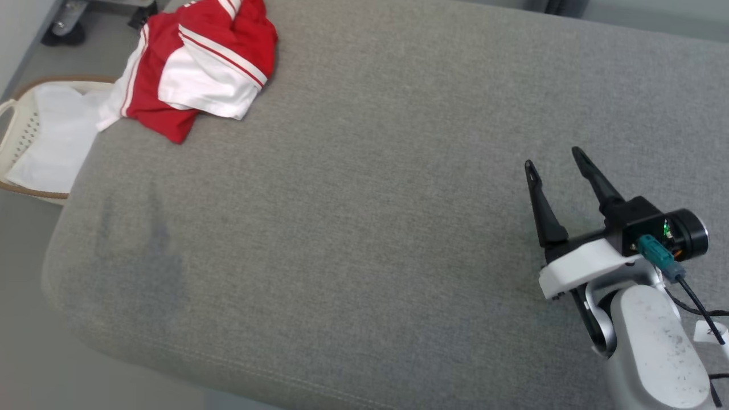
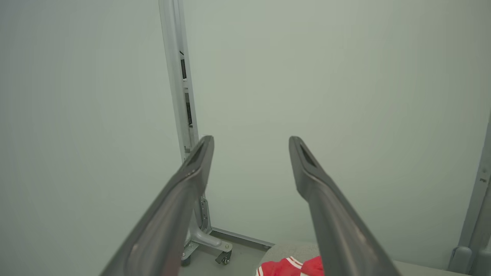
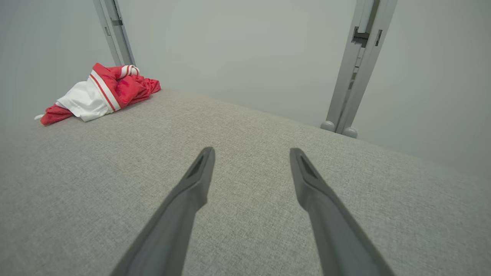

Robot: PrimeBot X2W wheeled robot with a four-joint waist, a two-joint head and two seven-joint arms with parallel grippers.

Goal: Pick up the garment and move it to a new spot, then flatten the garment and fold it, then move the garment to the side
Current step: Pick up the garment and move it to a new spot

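Observation:
The garment (image 1: 151, 78) is lying in loose overlapping folds (image 1: 213, 68), so it will fall into a long, narrow drape when the robot lifts the garment's striped trim.
A red and white garment (image 1: 196, 65) lies crumpled at the far left corner of the grey padded table (image 1: 370, 199), one edge drooping over the side. My right gripper (image 1: 555, 159) hovers open over the right part of the table, far from the garment, nothing between its fingers. From the right wrist the garment (image 3: 99, 94) appears at the upper left beyond the open gripper (image 3: 251, 153). My left gripper (image 2: 251, 142) is open and points at the pale wall; a bit of the garment (image 2: 291, 267) peeks in at the bottom edge.
A woven basket (image 1: 17, 122) holding white cloth (image 1: 54, 136) stands on the floor beside the table's left edge, below the garment. A wheeled metal stand (image 2: 184, 115) rises against the wall; another upright post (image 3: 355, 65) stands behind the table's far edge.

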